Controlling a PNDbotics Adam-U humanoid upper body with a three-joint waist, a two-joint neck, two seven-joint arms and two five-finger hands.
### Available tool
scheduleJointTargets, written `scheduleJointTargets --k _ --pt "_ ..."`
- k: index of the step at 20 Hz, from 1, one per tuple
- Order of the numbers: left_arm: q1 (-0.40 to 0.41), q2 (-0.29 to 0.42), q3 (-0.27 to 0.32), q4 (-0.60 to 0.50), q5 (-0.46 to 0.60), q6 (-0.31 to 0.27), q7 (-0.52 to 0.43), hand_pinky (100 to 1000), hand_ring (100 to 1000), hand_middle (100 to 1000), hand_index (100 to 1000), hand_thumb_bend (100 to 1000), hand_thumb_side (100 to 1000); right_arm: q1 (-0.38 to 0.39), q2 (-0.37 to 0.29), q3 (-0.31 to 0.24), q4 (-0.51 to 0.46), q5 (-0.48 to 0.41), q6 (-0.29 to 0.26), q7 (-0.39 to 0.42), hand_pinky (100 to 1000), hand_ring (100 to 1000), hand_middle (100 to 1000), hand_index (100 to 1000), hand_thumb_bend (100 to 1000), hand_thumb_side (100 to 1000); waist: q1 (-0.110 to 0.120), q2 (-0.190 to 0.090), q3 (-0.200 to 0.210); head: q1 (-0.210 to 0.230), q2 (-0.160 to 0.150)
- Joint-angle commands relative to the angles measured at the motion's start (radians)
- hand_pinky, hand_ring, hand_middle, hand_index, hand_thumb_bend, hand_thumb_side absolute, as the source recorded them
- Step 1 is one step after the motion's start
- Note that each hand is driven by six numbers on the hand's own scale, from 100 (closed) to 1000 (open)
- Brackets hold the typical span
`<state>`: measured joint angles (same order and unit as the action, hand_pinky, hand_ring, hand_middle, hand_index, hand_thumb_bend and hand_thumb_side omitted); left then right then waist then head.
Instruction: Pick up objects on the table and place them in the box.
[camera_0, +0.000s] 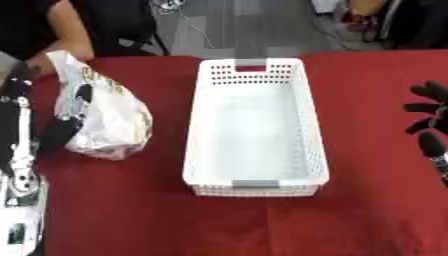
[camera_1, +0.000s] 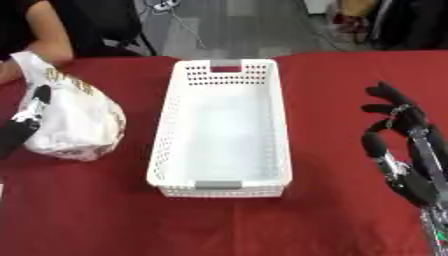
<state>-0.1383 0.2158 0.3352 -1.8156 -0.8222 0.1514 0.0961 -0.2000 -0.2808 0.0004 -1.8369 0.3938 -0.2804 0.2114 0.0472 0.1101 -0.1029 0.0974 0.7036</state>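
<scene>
I expect the white plastic bag to stay plump instead of hanging flat when I lift it, because the bag bulges at its rounded lower end.
A white plastic bag (camera_0: 109, 120) with gold print lies on the red table to the left of the box. The box is a long white perforated basket (camera_0: 315, 130) with grey handles, standing in the middle with nothing inside it. My left hand (camera_0: 59, 131) comes in from the left edge. Its dark fingers lie spread against the bag's left side, touching it, not curled round it. Right of the basket, apart from it, my right hand (camera_1: 411, 175) hovers open with fingers (camera_1: 376, 142) spread and pointing left.
A person's bare arm (camera_0: 74, 42) reaches the table's far left edge, close to the bag's top. The red cloth (camera_0: 175, 220) covers the whole table. Chairs and cables stand on the floor beyond the far edge.
</scene>
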Motion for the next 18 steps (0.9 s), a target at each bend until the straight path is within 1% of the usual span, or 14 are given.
scheduleJointTargets --k 1,5,11,14,18 --pt "-0.023 0.043 0.001 0.026 -0.002 0.002 0.0 768 874 1000 961 1000 814 -0.001 -0.018 -0.003 -0.018 0.001 0.0 0.002 549 780 880 1000 491 904 -0.002 -0.009 -0.002 0.0 -0.008" --pt "-0.052 0.076 0.003 0.101 0.017 0.001 0.002 769 874 1000 961 1000 817 -0.001 -0.017 -0.001 -0.018 0.0 -0.001 0.004 549 780 880 1000 491 904 -0.002 -0.009 -0.005 0.001 -0.008" --pt "-0.096 0.161 0.004 0.245 0.043 -0.008 0.0 776 876 995 962 1000 819 -0.002 -0.018 0.001 -0.015 -0.001 -0.001 0.006 548 780 880 1000 492 903 -0.002 -0.01 -0.007 0.002 -0.009" --pt "-0.115 0.193 0.002 0.284 0.045 -0.015 0.0 780 876 987 961 1000 801 -0.001 -0.018 0.001 -0.014 -0.001 -0.002 0.008 548 780 880 1000 493 903 -0.001 -0.011 -0.007 0.003 -0.008" --pt "-0.136 0.222 -0.007 0.308 0.036 -0.016 -0.021 770 869 973 961 1000 787 -0.001 -0.018 0.001 -0.013 -0.001 -0.002 0.008 548 780 880 1000 492 903 -0.001 -0.012 -0.008 0.003 -0.011"
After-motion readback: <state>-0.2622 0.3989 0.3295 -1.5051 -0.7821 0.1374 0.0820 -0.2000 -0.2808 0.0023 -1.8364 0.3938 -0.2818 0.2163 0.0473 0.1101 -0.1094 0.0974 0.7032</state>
